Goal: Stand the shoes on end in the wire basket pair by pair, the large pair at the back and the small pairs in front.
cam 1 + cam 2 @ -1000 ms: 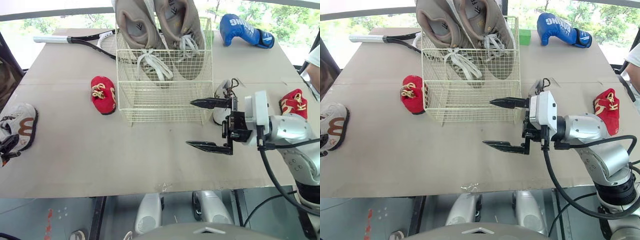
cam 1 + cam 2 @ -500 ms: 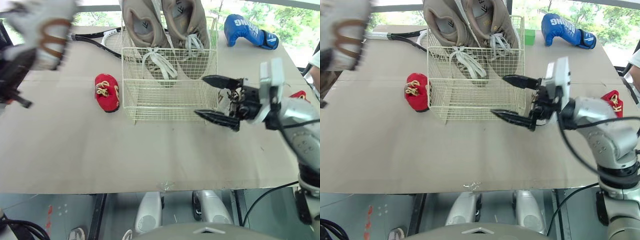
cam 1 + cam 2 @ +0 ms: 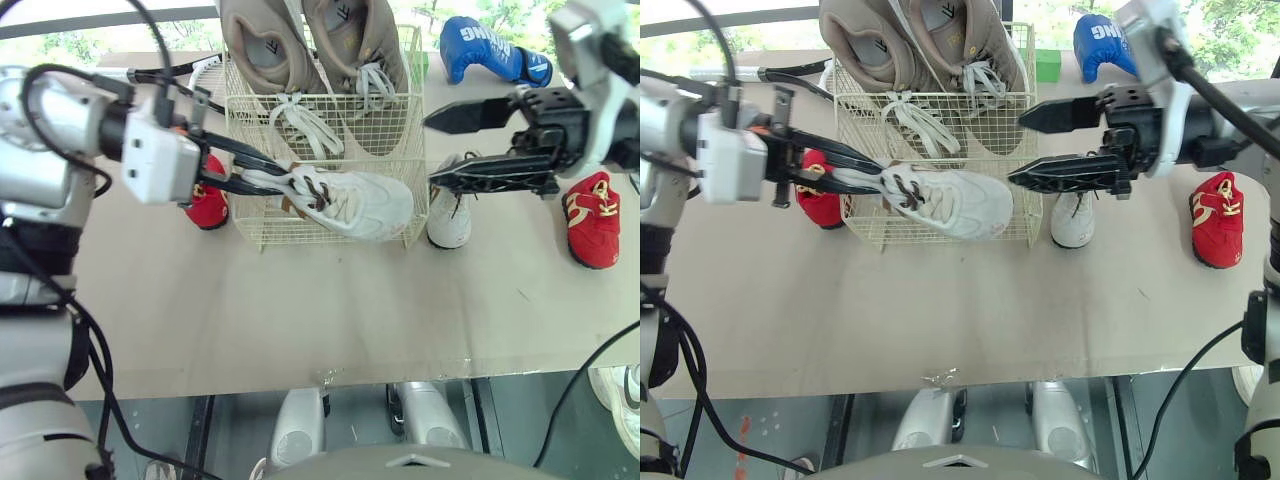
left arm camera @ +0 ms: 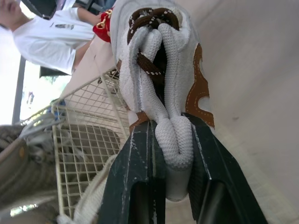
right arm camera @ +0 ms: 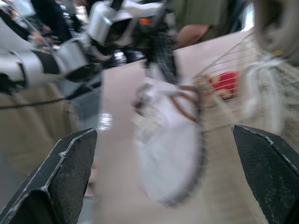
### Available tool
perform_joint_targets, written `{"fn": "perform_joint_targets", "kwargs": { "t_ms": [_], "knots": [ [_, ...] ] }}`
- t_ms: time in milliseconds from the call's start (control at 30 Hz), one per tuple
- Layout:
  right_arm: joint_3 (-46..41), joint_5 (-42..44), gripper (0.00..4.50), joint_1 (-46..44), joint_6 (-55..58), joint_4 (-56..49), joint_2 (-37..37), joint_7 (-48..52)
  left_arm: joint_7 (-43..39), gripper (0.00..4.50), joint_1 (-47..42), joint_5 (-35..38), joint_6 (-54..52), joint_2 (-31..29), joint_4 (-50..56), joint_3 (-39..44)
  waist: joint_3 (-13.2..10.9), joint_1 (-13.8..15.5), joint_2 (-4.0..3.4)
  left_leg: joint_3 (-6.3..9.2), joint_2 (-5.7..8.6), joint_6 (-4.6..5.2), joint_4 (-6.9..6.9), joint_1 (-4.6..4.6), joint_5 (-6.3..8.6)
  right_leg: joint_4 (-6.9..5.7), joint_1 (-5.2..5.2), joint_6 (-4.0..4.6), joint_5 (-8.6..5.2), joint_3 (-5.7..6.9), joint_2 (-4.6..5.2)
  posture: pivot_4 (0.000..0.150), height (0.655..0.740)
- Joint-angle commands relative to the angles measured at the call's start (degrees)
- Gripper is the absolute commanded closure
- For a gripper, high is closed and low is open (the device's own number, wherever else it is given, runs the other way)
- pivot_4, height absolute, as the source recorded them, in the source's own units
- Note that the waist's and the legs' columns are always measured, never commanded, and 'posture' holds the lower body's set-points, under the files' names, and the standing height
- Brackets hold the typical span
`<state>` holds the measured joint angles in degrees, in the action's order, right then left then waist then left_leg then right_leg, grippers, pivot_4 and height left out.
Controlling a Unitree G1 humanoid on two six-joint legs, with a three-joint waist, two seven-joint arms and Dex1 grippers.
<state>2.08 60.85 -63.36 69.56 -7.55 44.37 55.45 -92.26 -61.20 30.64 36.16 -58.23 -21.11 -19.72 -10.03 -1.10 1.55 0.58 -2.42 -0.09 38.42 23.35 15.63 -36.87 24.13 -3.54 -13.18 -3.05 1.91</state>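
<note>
I expect the white shoe point(image 3: 350, 205) to stay upright on its toe when I lower it, because wire rails close in a narrow row in front of the tan pair.
My left gripper point(image 3: 262, 172) is shut on the heel end of a white shoe with brown laces point(image 3: 345, 203), seen close in the left wrist view point(image 4: 161, 88). The shoe hangs sideways across the front wall of the wire basket point(image 3: 258, 228), toe toward my right. A large tan pair point(image 3: 315, 45) stands on end at the basket's back. My right gripper point(image 3: 432, 150) is open, raised beside the basket's right side, above the other white shoe point(image 3: 448, 212) on the table. One red shoe point(image 3: 208, 203) lies left of the basket, another red shoe point(image 3: 592, 220) far right.
A blue boxing glove point(image 3: 492, 57) and a tennis racket point(image 3: 175, 76) lie at the table's back. A small green block point(image 3: 1046, 66) sits behind the basket. A person in a white shirt point(image 4: 53, 37) is beyond the table's right side. The table's front half is bare cardboard.
My left arm lifted the white shoe from the table's left edge and swung it across to the basket's front. My right gripper rose and drew back to the basket's right side, staying open.
</note>
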Motion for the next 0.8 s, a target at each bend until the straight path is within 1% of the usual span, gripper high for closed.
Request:
{"fn": "perform_joint_targets", "kwargs": {
  "t_ms": [33,167,233,367,433,500,533,567,600,633,700,733,767,800],
  "knots": [
    [2.87,-1.71,0.0,-5.85,6.57,3.34,-6.37,-7.27,-0.24,4.13,-6.56,2.42,8.68,1.57,-4.26,-5.22,0.01,0.05,0.0,0.04,0.0,0.0,0.05,0.08,0.0,-0.06,0.08,0.0,0.0,0.02,0.0,0.15,0.74],
    [7.13,-6.13,0.0,-8.38,9.26,7.08,-9.94,-8.98,-0.24,4.13,-10.61,4.77,14.79,2.88,-5.97,-9.91,0.02,0.31,0.02,0.06,0.01,-0.03,0.09,0.58,-0.02,-0.4,0.58,-0.01,0.0,0.06,0.02,0.15,0.74],
    [8.51,-8.11,0.0,-8.83,9.32,8.55,-9.98,-8.23,-0.24,4.13,-11.98,5.66,16.71,2.82,-6.59,-11.57,0.02,0.3,0.01,0.06,0.05,-0.24,0.09,0.73,-0.14,-0.38,0.69,-0.02,-0.01,0.12,0.08,0.15,0.74],
    [11.38,-9.87,0.0,-9.34,10.24,9.77,-8.5,-3.92,-0.24,4.13,-13.73,6.88,19.26,2.28,-8.03,-13.64,0.02,0.05,0.01,0.08,0.05,-0.25,0.08,0.98,-0.15,-0.21,0.84,-0.03,0.0,0.18,0.11,0.15,0.74],
    [13.13,-9.8,0.53,-9.33,11.7,9.46,-8.02,-1.63,-0.24,4.14,-14.14,6.99,20.29,2.17,-8.92,-14.08,0.02,0.02,0.01,0.13,0.05,-0.25,0.08,1.0,-0.15,-0.2,0.84,-0.03,-0.01,0.24,0.11,0.15,0.74],
    [14.58,-9.89,1.22,-9.02,12.6,8.81,-7.72,0.16,-0.24,4.14,-14.4,7.15,21.08,2.27,-9.41,-14.01,0.02,-0.06,0.01,0.18,0.05,-0.24,0.08,1.01,-0.15,-0.21,0.85,-0.03,-0.01,0.28,0.11,0.15,0.74],
    [14.99,-10.01,1.61,-8.85,12.77,8.61,-7.62,0.86,-0.24,4.14,-14.48,7.27,21.41,2.32,-9.46,-13.92,0.02,-0.09,0.01,0.2,0.05,-0.24,0.08,1.0,-0.15,-0.25,0.85,-0.03,-0.01,0.3,0.11,0.15,0.74],
    [15.33,-10.2,2.11,-8.65,12.76,8.46,-7.52,1.54,-0.24,4.14,-14.49,7.34,21.82,2.46,-9.58,-13.59,0.02,-0.11,0.01,0.23,0.05,-0.24,0.09,1.0,-0.15,-0.29,0.85,-0.03,-0.01,0.32,0.1,0.15,0.74],
    [15.48,-10.51,2.41,-8.48,12.7,8.49,-7.55,1.92,-0.24,4.14,-14.22,7.71,21.89,2.46,-9.37,-13.1,0.02,-0.12,0.01,0.23,0.05,-0.24,0.12,1.0,-0.15,-0.32,0.85,-0.03,-0.01,0.32,0.1,0.15,0.74],
    [15.42,-10.78,2.92,-8.4,12.63,8.63,-7.63,2.26,-0.24,4.14,-13.85,8.12,21.88,2.24,-8.92,-12.83,0.02,-0.12,0.01,0.24,0.05,-0.22,0.16,1.0,-0.14,-0.36,0.85,-0.03,-0.01,0.32,0.1,0.15,0.74],
    [14.7,-11.21,3.8,-8.14,12.35,9.08,-7.94,2.63,-0.24,4.14,-12.26,10.43,18.57,0.48,-6.2,-12.59,0.02,-0.12,0.01,0.25,0.05,-0.21,0.25,1.02,-0.13,-0.43,0.85,-0.03,-0.01,0.33,0.1,0.15,0.74],
    [14.09,-11.34,4.22,-7.98,12.06,9.4,-8.11,2.83,-0.24,3.67,-11.07,11.72,16.22,-0.9,-4.52,-12.49,0.02,-0.16,0.01,0.25,0.05,-0.2,0.29,1.03,-0.13,-0.46,0.85,-0.03,-0.01,0.32,0.1,0.15,0.74],
    [13.51,-11.31,4.38,-7.84,11.97,9.64,-8.21,3.09,-0.24,3.17,-10.0,12.94,13.89,-1.93,-3.05,-12.17,0.02,-0.4,0.01,0.26,0.05,-0.17,0.31,1.03,-0.11,-0.48,0.84,-0.03,-0.01,0.32,0.11,0.15,0.74],
    [13.13,-11.32,4.4,-7.62,11.82,9.6,-8.14,3.36,-0.24,2.84,-8.89,14.32,10.53,-2.05,-1.94,-10.33,0.02,-0.65,0.01,0.26,0.05,-0.14,0.31,1.03,-0.09,-0.5,0.85,-0.03,-0.01,0.31,0.11,0.15,0.74]
  ]
}}
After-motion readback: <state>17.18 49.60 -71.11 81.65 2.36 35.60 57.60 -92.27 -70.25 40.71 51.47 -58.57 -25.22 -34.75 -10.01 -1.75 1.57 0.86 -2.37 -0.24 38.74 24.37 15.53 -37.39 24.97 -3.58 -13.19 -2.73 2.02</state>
